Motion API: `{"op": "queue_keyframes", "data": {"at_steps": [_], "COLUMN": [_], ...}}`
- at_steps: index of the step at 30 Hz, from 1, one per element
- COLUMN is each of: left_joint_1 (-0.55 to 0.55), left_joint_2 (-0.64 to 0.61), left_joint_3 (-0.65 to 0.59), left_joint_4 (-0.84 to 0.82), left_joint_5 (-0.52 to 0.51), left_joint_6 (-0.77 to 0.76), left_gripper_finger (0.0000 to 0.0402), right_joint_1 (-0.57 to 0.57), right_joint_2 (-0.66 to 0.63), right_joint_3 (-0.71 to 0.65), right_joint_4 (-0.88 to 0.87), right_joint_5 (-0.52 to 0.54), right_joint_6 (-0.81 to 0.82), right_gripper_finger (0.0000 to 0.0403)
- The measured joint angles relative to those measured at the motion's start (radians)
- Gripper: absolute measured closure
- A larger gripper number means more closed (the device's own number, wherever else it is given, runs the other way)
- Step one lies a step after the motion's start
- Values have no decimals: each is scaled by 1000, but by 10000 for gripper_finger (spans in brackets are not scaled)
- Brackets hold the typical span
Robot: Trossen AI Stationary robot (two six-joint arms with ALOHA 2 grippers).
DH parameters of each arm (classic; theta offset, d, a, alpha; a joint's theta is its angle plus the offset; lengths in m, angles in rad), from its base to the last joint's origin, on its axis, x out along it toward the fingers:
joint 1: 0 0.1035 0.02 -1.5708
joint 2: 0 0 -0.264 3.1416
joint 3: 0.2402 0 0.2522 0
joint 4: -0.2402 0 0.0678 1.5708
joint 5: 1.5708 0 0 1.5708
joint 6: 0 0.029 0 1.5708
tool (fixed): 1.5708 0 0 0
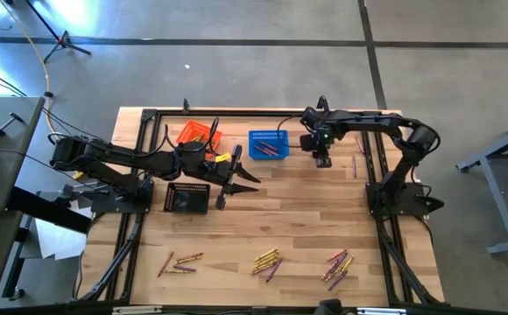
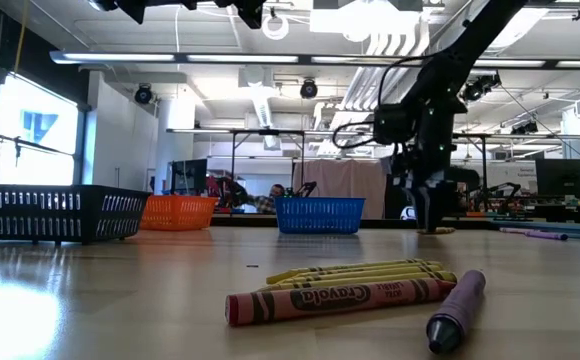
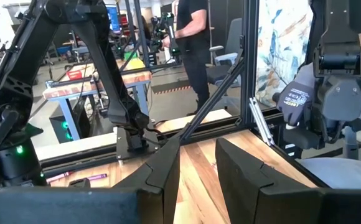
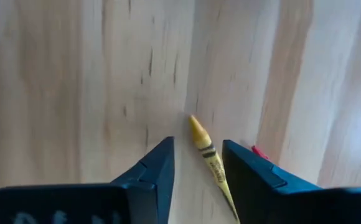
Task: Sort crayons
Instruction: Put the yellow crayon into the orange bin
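The yellow crayon (image 4: 206,147) lies at a slant under one finger of the robot's right gripper, so next the right gripper turns to line up with the yellow crayon's body (image 4: 218,171) before it closes.
My right gripper (image 1: 322,161) points down at the table just right of the blue basket (image 1: 268,144). It is open, its fingers on either side of a yellow crayon (image 4: 205,152) that lies flat on the wood close to one finger. A red crayon's tip (image 4: 259,151) shows beside that finger. My left gripper (image 1: 236,175) hangs level above the table's middle, open (image 3: 198,144), with nothing between its fingers. More crayons lie in loose groups near the front edge (image 1: 179,262) (image 1: 267,261) (image 1: 337,267), the middle group close in the low view (image 2: 360,285).
An orange basket (image 1: 199,136) stands at the far side left of the blue one, and a black basket (image 1: 188,197) lies under the left arm. A few purple crayons (image 1: 356,162) lie by the right arm's frame. A person stands in the room beyond the table (image 3: 193,37).
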Motion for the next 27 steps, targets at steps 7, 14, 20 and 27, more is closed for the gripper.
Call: {"op": "queue_keyframes", "data": {"at_steps": [7,14,20,27], "left_joint_1": [0,0,0,0], "left_joint_2": [0,0,0,0], "left_joint_3": [0,0,0,0], "left_joint_4": [-7,-16,-20,-20], "left_joint_5": [0,0,0,0], "left_joint_6": [1,1,1,-6], "left_gripper_finger": [310,310,310,310], "right_joint_1": [-1,-11,-28,-30], "right_joint_2": [58,66,68,69], "right_joint_3": [6,13,13,13], "right_joint_4": [-4,-21,-31,-50], "right_joint_5": [30,22,-18,-61], "right_joint_6": [-70,-73,1,108], "right_gripper_finger": [272,274,300,345]}}
